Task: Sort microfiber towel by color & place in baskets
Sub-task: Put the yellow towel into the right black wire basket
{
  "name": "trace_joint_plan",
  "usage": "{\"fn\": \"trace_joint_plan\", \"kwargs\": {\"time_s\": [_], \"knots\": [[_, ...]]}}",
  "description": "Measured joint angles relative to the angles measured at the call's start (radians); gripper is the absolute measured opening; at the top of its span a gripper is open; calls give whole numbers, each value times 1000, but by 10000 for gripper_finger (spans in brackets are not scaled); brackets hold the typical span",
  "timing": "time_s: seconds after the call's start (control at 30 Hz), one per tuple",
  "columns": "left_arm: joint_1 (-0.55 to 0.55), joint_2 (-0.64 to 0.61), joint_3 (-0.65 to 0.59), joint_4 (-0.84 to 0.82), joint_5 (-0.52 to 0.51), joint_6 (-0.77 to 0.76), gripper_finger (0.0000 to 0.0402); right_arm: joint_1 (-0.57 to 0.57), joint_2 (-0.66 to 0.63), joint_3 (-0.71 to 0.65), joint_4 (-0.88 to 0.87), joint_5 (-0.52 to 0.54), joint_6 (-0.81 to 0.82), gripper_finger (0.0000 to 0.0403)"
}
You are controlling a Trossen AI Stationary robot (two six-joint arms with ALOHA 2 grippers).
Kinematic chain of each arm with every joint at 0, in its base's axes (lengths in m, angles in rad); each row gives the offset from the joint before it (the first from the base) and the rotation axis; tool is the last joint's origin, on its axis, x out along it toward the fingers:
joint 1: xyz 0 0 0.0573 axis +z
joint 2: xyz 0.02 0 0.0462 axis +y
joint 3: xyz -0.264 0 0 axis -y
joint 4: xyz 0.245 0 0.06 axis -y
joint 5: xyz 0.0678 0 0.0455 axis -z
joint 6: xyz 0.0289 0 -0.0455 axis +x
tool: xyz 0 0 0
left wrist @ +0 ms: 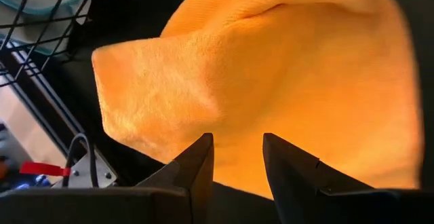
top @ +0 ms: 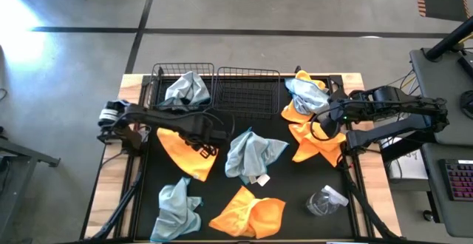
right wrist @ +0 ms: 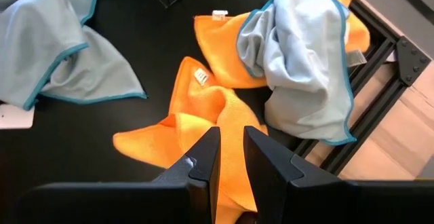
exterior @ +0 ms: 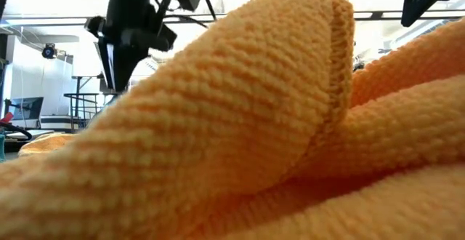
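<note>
The orange towel [top: 176, 151] below the robot's open left gripper lies apart from the blue towels, so the gripper should keep going down until its fingers touch the cloth [left wrist: 237, 122], and then close.
My left gripper [top: 211, 137] [left wrist: 237, 153] is open and points down over an orange towel [top: 183, 154] [left wrist: 271, 68] that lies flat on the black mat; whether its fingers touch the cloth I cannot tell. My right gripper [top: 325, 123] [right wrist: 230, 146] is part open, well above another orange towel [top: 314, 144] [right wrist: 183, 132] on the mat's right side. Beside that towel, a pale blue towel [top: 307, 92] [right wrist: 298, 54] lies draped over a further orange one [right wrist: 224, 41]. The left basket [top: 159, 78] holds one blue towel [top: 188, 89]. The right basket [top: 247, 96] shows only bare mesh. My right gripper holds no part of the orange towel between its two fingers, coming from above and pointing down. The towel lies in folds on the mat.
Loose on the mat lie a blue towel at the centre [top: 251, 155], a blue one near the front left [top: 177, 207], an orange one at the front [top: 251, 213] [exterior: 240, 124] that blocks most of the low view, and a clear plastic bottle [top: 325, 200].
</note>
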Motion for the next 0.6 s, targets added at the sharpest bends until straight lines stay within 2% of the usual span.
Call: {"fn": "trace_joint_plan", "kwargs": {"time_s": [0.2,0.5,0.6], "knots": [[-9,9,-121,93,-9,-5,114,0,0,0,0,-8,9,59],[-23,-99,-366,325,-1,-36,114,0,0,0,0,-10,69,59],[-23,-132,-423,387,-52,-42,114,0,0,0,0,-11,70,59]]}}
